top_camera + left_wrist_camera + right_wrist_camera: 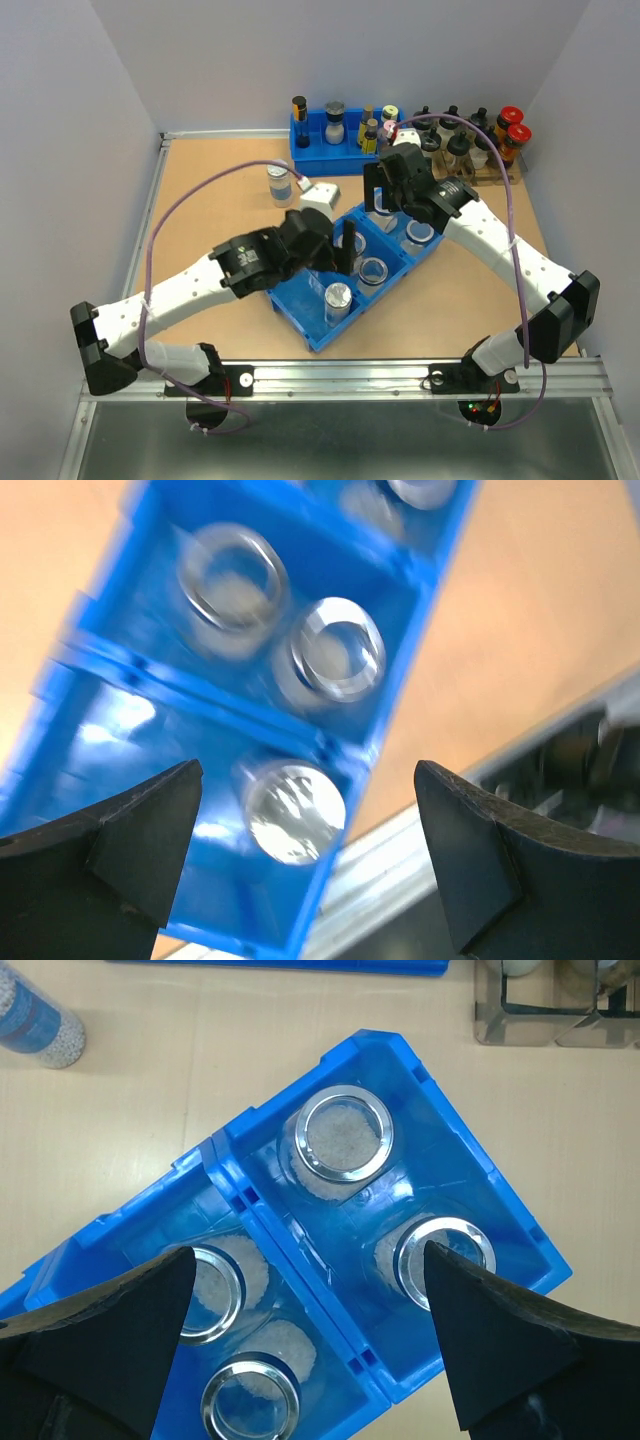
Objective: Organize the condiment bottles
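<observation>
The blue-labelled bottle point(281, 188) is standing upright and clear of the blue rack, so my open left gripper should now go toward its cap point(278, 169) until the fingers close around the cap.
A blue compartment tray point(310, 335) lies diagonally mid-table. It holds a clear glass jar with a silver cap point(338, 298) at the near end, an open jar point(373, 270) beside it, and an open jar point(420, 233) at the far end. Other jars are partly hidden under the grippers. My left gripper point(345, 252) is open and empty above the tray's middle; its blurred wrist view shows the capped jar point(295, 810) and two open jars point(338, 648). My right gripper point(385, 195) is open and empty over the far end, above several open jars point(345, 1132). Another silver-capped jar point(334, 122) stands in the back rack.
A blue rack point(320, 152) at the back holds small colourful-capped bottles. Dark bottles with black and red caps point(470, 140) stand back right. A blue-labelled bottle of white beads point(280, 185) sits behind the tray, to the left. Metal rail along the near edge point(350, 372).
</observation>
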{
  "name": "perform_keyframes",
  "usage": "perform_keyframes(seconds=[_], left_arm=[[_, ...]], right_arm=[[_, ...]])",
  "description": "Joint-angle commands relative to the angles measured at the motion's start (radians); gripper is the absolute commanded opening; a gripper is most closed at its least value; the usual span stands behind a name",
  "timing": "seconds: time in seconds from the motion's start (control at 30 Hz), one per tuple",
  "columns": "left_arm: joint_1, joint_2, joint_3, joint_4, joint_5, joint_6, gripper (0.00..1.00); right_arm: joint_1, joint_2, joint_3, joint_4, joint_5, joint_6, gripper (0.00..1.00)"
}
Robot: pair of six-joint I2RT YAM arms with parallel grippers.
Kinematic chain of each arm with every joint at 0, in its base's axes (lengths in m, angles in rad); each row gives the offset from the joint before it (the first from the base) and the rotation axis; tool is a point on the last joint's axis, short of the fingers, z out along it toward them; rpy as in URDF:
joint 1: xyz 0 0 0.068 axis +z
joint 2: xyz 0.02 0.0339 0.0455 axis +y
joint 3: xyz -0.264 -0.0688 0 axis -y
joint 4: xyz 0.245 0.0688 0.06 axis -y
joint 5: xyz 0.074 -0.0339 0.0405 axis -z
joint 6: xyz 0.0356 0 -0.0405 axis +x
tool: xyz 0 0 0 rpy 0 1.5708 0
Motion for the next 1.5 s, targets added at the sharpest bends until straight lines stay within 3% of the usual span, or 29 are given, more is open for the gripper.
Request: perform_keyframes(seconds=[0.0, 0.1, 0.23, 0.5, 0.7, 0.87, 1.47], left_arm=[[0.172, -0.033, 0.072, -0.004, -0.028, 0.118, 0.99], [0.348, 0.010, 0.097, 0.033, -0.017, 0.287, 0.99], [0.582, 0.123, 0.145, 0.148, 0.107, 0.474, 0.99], [0.773, 0.376, 0.349, 0.208, 0.302, 0.669, 0.99], [0.824, 0.571, 0.524, 0.191, 0.416, 0.755, 0.99], [0.838, 0.691, 0.658, 0.108, 0.355, 0.793, 0.99], [0.867, 0.768, 0.592, 0.108, 0.449, 0.786, 0.98]], right_arm=[[-0.012, -0.039, -0.010, 0.025, 0.023, 0.006, 1.00], [-0.014, -0.043, -0.013, 0.024, 0.015, 0.000, 1.00], [-0.020, -0.057, -0.015, 0.024, 0.009, -0.012, 1.00], [-0.023, -0.083, -0.022, 0.024, -0.005, -0.028, 1.00], [-0.026, -0.092, -0.022, 0.024, -0.016, -0.041, 1.00], [-0.032, -0.108, -0.036, 0.024, -0.010, -0.051, 1.00], [-0.045, -0.094, -0.044, 0.024, -0.014, -0.043, 1.00]])
